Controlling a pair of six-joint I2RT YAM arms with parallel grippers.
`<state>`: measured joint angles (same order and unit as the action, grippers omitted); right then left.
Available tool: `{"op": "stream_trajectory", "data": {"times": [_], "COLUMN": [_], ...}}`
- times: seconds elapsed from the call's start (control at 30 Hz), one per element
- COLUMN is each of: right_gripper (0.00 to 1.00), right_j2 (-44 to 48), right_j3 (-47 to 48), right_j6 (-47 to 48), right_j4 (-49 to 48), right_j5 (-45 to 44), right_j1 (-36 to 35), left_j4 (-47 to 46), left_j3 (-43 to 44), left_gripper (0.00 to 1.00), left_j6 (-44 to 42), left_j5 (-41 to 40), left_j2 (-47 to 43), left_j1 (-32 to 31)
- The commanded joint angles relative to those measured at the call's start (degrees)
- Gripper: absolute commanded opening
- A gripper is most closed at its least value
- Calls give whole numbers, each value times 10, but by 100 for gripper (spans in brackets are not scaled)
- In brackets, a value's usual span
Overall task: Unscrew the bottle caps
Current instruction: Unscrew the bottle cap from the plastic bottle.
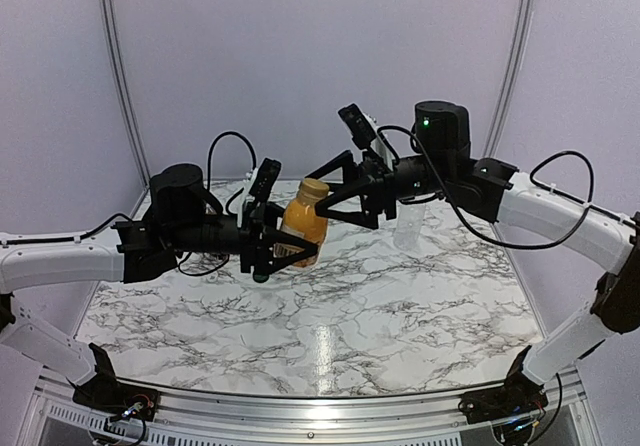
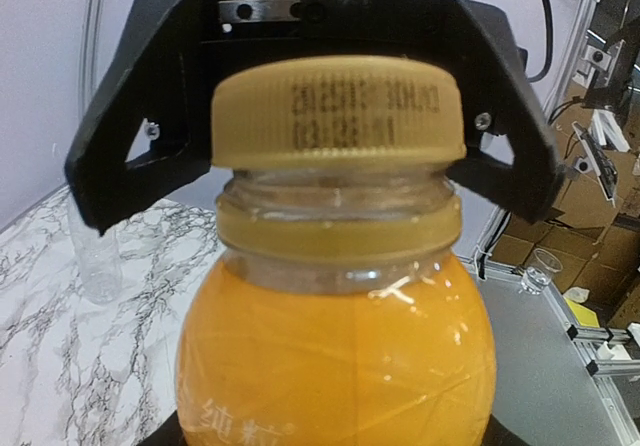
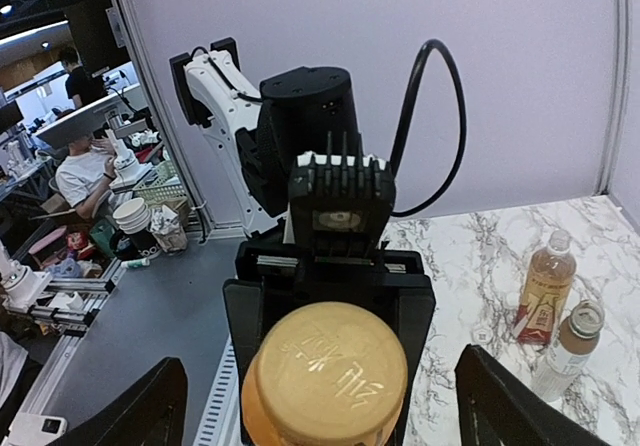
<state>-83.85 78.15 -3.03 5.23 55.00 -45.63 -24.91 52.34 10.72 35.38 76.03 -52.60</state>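
I go on turning my right gripper around the orange cap (image 1: 314, 187) before it closes there, because my left gripper holds the orange juice bottle's body (image 1: 304, 222) and leaves the cap free.
My left gripper (image 1: 278, 248) is shut on the body of the orange juice bottle (image 1: 302, 228) and holds it tilted above the table. Its orange cap (image 2: 338, 111) is on the neck and also shows in the right wrist view (image 3: 325, 371). My right gripper (image 1: 318, 194) is open, with one black finger (image 2: 125, 156) on each side of the cap, close to it but not clamped. The amber tea bottle with the red label (image 3: 545, 291) and the short clear bottle (image 3: 570, 341) stand on the table. The tall clear bottle (image 1: 408, 228) stands behind the right gripper.
A small white cap (image 3: 482, 336) lies on the marble table (image 1: 350, 316) near the tea bottle. A small dark object (image 1: 262, 277) lies under my left gripper. White walls close the back and sides.
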Motion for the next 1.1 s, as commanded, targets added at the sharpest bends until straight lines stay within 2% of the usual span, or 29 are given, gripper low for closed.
{"op": "stream_trajectory", "data": {"times": [0.0, 0.2, 0.4, 0.67, 1.07], "right_gripper": [89, 91, 90, 83, 62], "right_j2": [23, 12, -5, -20, -29], "right_j3": [21, 53, 82, 99, 98], "right_j6": [-60, -157, -175, -175, -174], "right_j4": [-6, 6, 30, 59, 62], "right_j5": [-68, -205, -274, -304, -286], "right_j1": [1, -10, -38, -53, -59], "left_j4": [-24, -23, -22, -19, -13], "left_j3": [4, 2, -1, -4, -10], "left_gripper": [17, 17, 17, 17, 17], "left_j6": [-15, -13, -13, -14, -20], "left_j5": [-54, -77, -92, -126, -167], "left_j2": [-1, 4, 6, 3, -6], "left_j1": [3, 3, 3, 3, 3]}}
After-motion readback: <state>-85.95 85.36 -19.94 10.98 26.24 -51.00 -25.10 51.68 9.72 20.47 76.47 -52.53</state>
